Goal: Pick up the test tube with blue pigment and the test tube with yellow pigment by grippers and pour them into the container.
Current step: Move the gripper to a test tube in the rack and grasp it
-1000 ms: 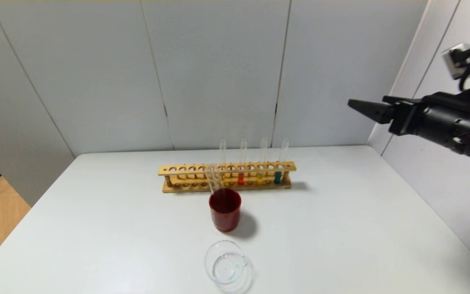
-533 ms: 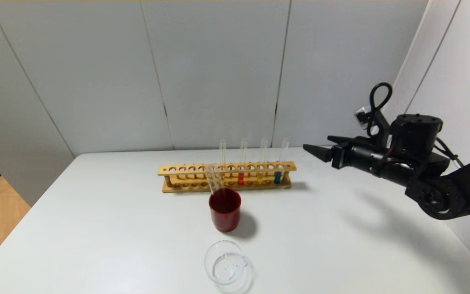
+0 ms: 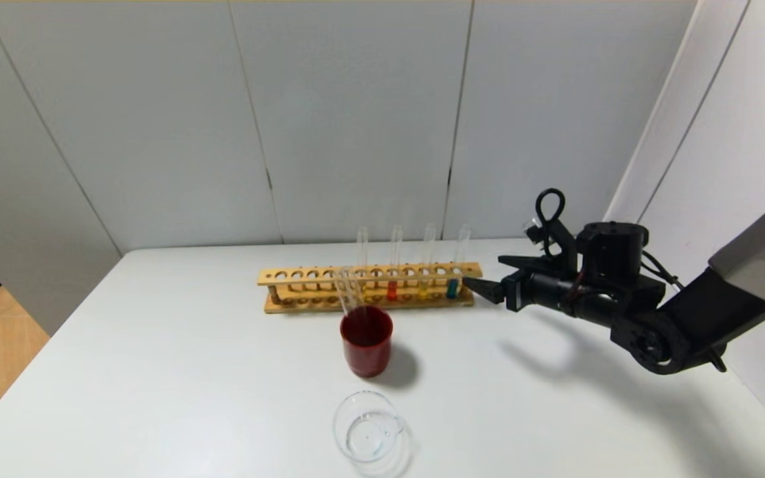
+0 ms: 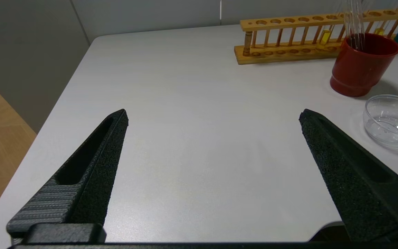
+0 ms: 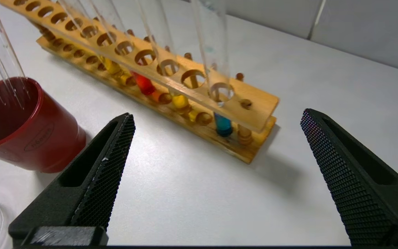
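My gripper will pour the blue pigment [image 3: 453, 287], and the pigment will run along the test tube before it spills, because it sits below a long clear part of its test tube [image 3: 461, 246].
The test tube with blue pigment [image 3: 452, 287] stands upright in the last hole at the right end of a wooden rack [image 3: 303, 275]. It also shows in the right wrist view [image 5: 223, 124]. The test tube with yellow pigment [image 3: 422, 289] stands two holes to its left, also in the right wrist view [image 5: 179, 101]. The container [image 3: 368, 428] is a clear glass dish near the table's front edge. My right gripper [image 3: 483, 271] is open and empty, just right of the rack's right end and apart from the blue tube. My left gripper [image 4: 212, 116] is open and empty over the table's left part.
A tube with red-orange liquid [image 3: 392, 290] and another tube [image 3: 362, 265] stand further left in the rack. A dark red cup [image 3: 366, 345] holding clear empty tubes stands between rack and dish. Walls close the back and right.
My right arm has come down from high at the right and moved left, so its open gripper is now level with the rack's right end. Tubes, cup and dish have not moved.
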Robot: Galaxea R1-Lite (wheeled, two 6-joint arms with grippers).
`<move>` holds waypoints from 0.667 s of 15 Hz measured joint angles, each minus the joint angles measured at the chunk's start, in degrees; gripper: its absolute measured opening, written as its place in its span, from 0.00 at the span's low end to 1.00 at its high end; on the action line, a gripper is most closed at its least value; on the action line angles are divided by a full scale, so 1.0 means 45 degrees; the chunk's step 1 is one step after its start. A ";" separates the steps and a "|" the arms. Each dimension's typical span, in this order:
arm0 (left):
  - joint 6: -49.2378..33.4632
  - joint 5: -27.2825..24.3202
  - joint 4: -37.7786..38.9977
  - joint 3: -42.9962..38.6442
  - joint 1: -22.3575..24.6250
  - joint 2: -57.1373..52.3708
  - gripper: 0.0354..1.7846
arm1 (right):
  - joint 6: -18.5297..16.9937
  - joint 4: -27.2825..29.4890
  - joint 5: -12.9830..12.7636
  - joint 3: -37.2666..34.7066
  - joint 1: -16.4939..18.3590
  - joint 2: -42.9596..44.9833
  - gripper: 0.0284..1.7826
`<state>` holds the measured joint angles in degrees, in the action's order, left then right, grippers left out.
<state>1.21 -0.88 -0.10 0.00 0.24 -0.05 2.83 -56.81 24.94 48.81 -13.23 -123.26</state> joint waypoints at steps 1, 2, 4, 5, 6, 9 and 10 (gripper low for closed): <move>0.0000 0.0000 0.0000 0.0000 0.0000 0.0000 0.98 | 0.0003 0.0005 0.0035 0.0122 -0.0054 -0.0146 0.98; 0.0000 0.0000 0.0000 0.0000 0.0000 0.0000 0.98 | -0.0016 0.0008 0.0049 0.0331 -0.0068 -0.0287 0.98; 0.0000 0.0000 0.0000 0.0000 0.0000 0.0000 0.98 | -0.0068 0.0068 0.0043 0.1010 -0.0079 -0.0558 0.98; 0.0005 0.0000 0.0000 0.0000 0.0000 0.0000 0.98 | -0.0103 0.0087 0.0049 0.1463 -0.0087 -0.0718 0.98; 0.0000 0.0000 0.0000 0.0000 0.0000 0.0000 0.98 | -0.0114 0.0106 0.0060 0.1850 -0.0087 -0.0872 0.98; 0.0005 0.0000 0.0000 0.0000 -0.0005 0.0000 0.98 | -0.0146 0.0179 0.0062 0.2739 -0.0152 -0.1325 0.98; 0.0011 0.0000 0.0000 0.0000 -0.0005 0.0000 0.98 | -0.0138 0.0192 0.0062 0.2855 -0.0203 -0.1433 0.98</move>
<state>1.26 -0.88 -0.10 0.00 0.22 -0.05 2.21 -55.94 25.22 61.66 -14.14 -129.71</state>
